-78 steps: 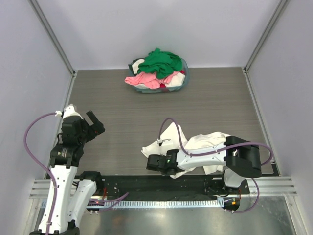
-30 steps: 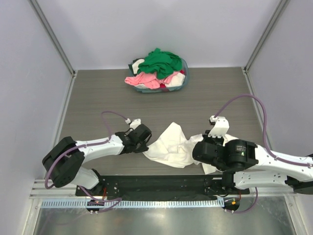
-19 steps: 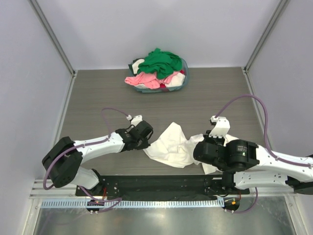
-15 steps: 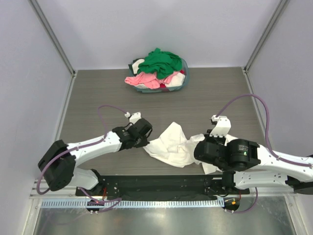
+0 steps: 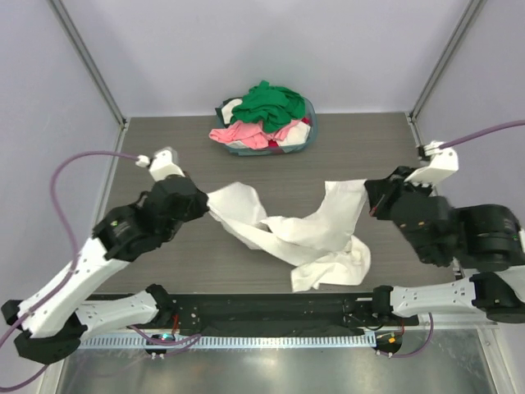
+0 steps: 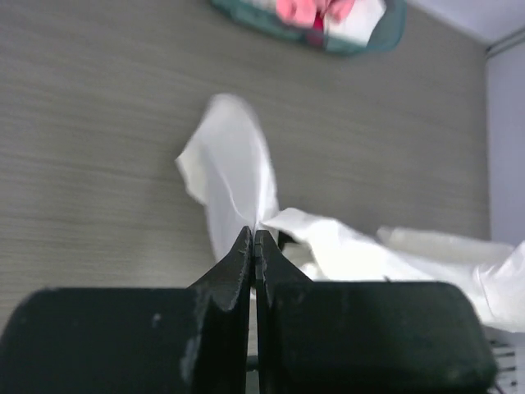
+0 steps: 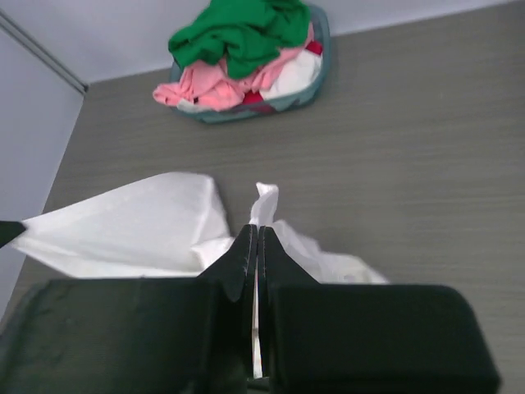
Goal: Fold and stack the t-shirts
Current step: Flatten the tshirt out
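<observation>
My left gripper should open once the cloth is down, then I'll lift my right gripper's end (image 5: 350,195), as the white t-shirt's lower part (image 5: 332,267) lies bunched near the front.
A large white t-shirt (image 5: 305,240) hangs stretched between both grippers above the grey table, its lower part drooping onto the table near the front. My left gripper (image 5: 204,203) is shut on its left end, with the cloth pinched at the fingertips (image 6: 253,234). My right gripper (image 5: 370,197) is shut on the right end, and white cloth (image 7: 131,226) spreads beyond its closed tips (image 7: 256,231). A green t-shirt (image 5: 267,102) and a pink one (image 5: 244,134) lie heaped in the basket at the back.
The blue-grey round basket (image 5: 312,123) stands at the table's far middle, and its rim (image 7: 321,45) shows in the right wrist view. Grey walls with metal posts close in the left, right and back sides. A black rail (image 5: 271,307) runs along the near edge.
The left gripper closed on the white t-shirt's left end. Both arms then rose and spread apart, lifting the shirt off the table and pulling it out wide.
</observation>
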`<move>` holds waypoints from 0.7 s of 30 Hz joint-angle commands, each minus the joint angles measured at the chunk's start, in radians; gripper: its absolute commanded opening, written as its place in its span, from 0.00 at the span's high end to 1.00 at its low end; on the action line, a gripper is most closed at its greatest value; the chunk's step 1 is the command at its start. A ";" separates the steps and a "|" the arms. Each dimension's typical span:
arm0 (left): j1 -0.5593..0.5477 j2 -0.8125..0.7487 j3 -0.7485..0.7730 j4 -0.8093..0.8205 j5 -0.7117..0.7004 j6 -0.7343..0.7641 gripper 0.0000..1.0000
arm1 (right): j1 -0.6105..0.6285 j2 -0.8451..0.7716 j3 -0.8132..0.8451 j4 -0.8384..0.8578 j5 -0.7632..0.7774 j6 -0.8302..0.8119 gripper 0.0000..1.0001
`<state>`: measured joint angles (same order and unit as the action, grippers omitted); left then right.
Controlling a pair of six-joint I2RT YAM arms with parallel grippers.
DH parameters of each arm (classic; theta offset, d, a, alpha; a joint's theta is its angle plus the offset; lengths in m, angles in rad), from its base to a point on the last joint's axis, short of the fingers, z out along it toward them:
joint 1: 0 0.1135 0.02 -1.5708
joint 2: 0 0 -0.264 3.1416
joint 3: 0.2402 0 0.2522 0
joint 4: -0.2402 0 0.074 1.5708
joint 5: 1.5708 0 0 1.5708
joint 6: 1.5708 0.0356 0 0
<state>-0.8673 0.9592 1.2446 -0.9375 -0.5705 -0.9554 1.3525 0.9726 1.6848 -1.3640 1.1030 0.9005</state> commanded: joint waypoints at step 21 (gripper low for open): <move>0.008 -0.189 0.541 -0.172 -0.385 0.353 1.00 | -0.003 -0.086 0.374 0.542 0.132 -0.850 0.99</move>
<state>-0.8631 0.7895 1.8587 -1.1103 -0.9188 -0.6163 1.3518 0.8776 2.1372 -0.8478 1.1915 0.0818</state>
